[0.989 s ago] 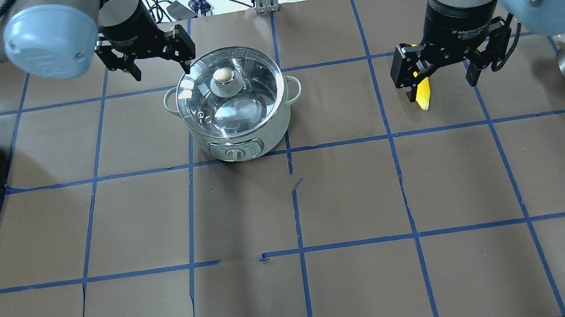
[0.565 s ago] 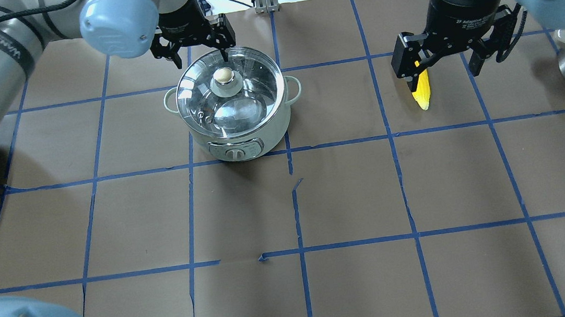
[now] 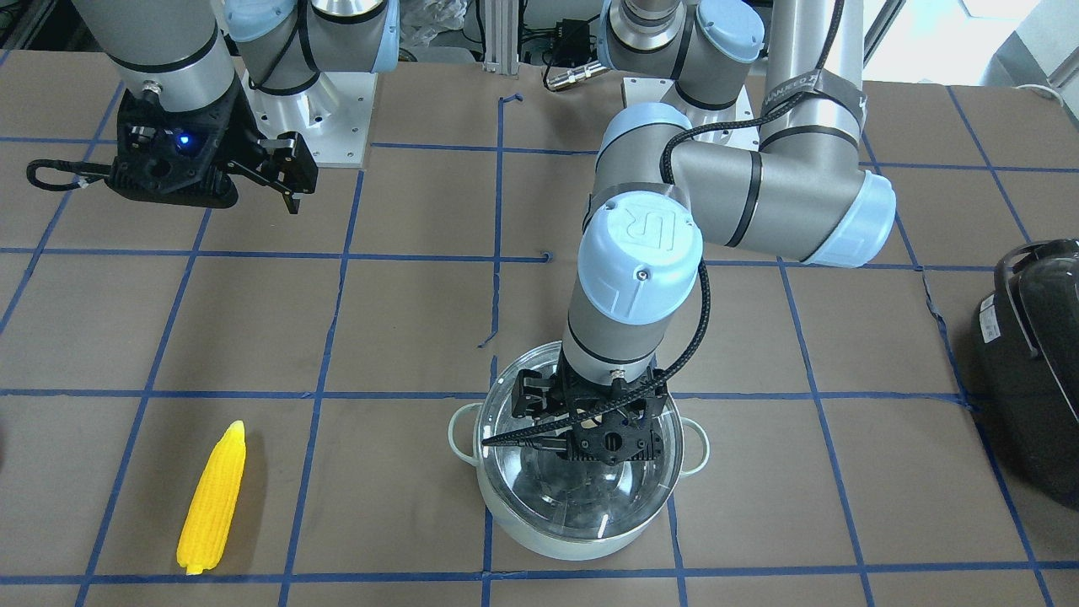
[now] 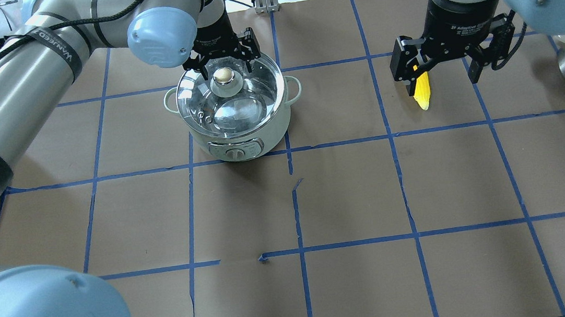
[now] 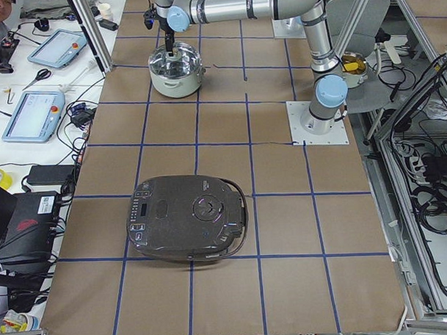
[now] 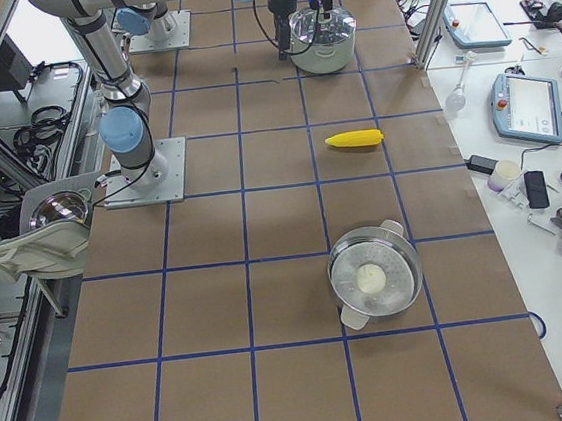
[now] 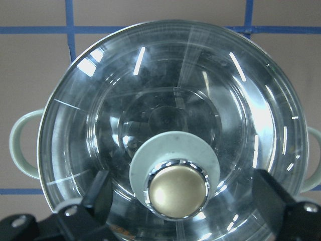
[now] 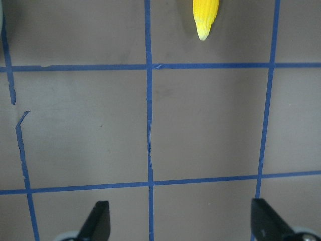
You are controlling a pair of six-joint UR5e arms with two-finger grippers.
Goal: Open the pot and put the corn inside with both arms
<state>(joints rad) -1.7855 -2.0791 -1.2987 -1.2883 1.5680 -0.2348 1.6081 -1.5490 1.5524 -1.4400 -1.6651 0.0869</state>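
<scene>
The pot point(image 3: 566, 542) should be empty inside when I take the glass lid off, because only shiny steel rings point(image 7: 168, 113) can be seen through it.
The pot point(image 4: 237, 131) stands on the brown table with its glass lid point(image 4: 249, 96) on. My left gripper point(image 4: 224, 66) is open and hovers just over the lid's brass knob point(image 7: 178, 188), with one finger point(image 7: 98, 191) on either side and neither touching it. The yellow corn point(image 4: 423, 94) lies on the table to the right, tip toward the robot; it also shows in the front view point(image 3: 212, 499). My right gripper point(image 4: 440, 69) is open and empty, held above bare table on my side of the corn. Only the corn's tip point(image 8: 204, 17) shows in the right wrist view.
A large black appliance point(image 3: 1033, 362) sits at the table's end on the robot's left. A steel bowl with a white ball point(image 6: 374, 281) sits at the far right end. White benches with tablets and tools run along the far side.
My left arm has swung right, from beside the pot's back left rim to directly over the lid knob. My right gripper has barely moved and stays open over bare table.
</scene>
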